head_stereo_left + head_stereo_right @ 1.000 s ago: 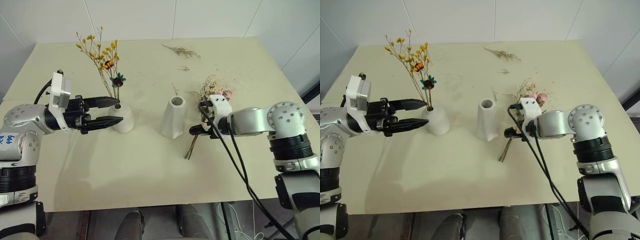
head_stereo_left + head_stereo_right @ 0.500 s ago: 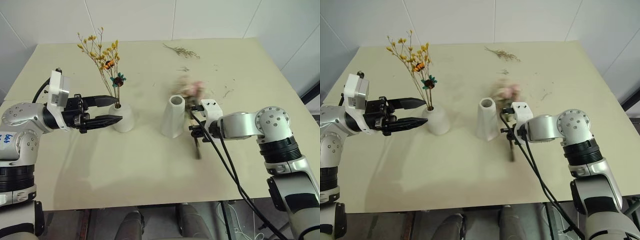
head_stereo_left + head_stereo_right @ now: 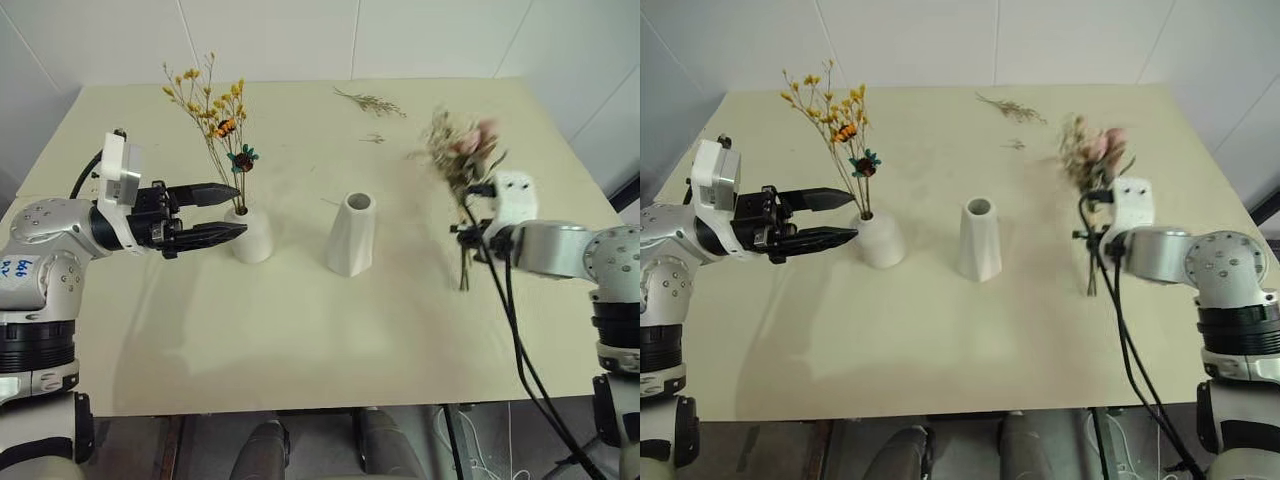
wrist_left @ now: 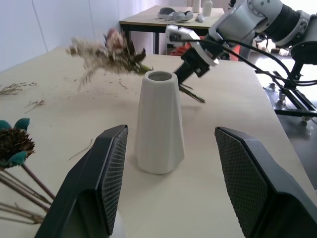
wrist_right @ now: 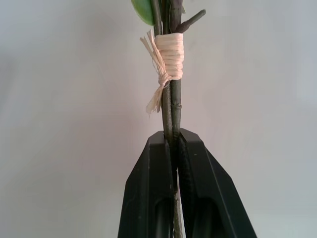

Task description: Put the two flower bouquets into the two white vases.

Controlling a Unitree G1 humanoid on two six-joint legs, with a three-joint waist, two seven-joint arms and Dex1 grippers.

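Observation:
The pink rose bouquet [image 4: 113,55] is almost level in my right gripper, so next I lift it and turn its stems downward over the tall vase's opening [image 3: 359,202].
The yellow-orange bouquet [image 3: 213,110] stands in the short squat white vase [image 3: 252,236] at the left. My left gripper [image 3: 232,209] hovers open just left of that vase, its fingers pointing right. The taller faceted vase [image 3: 352,234] stands empty at the table's middle; the left wrist view shows this vase [image 4: 158,130] between my open fingers, farther off. My right gripper [image 3: 468,241] is shut on the stems of the pink rose bouquet [image 3: 462,146], held nearly level above the table right of the tall vase. In the right wrist view the black fingers [image 5: 163,193] pinch the raffia-tied stems [image 5: 170,84].
Loose dried twigs [image 3: 368,100] lie at the table's far middle, with small crumbs [image 3: 370,138] nearer. The table's right edge [image 3: 585,170] is close behind my right arm. Black cables [image 3: 520,350] hang from the right wrist.
My right gripper closed on the rose bouquet's stems, lifted it off the table beside the tall vase and carried it up and to the right. The left gripper stayed put.

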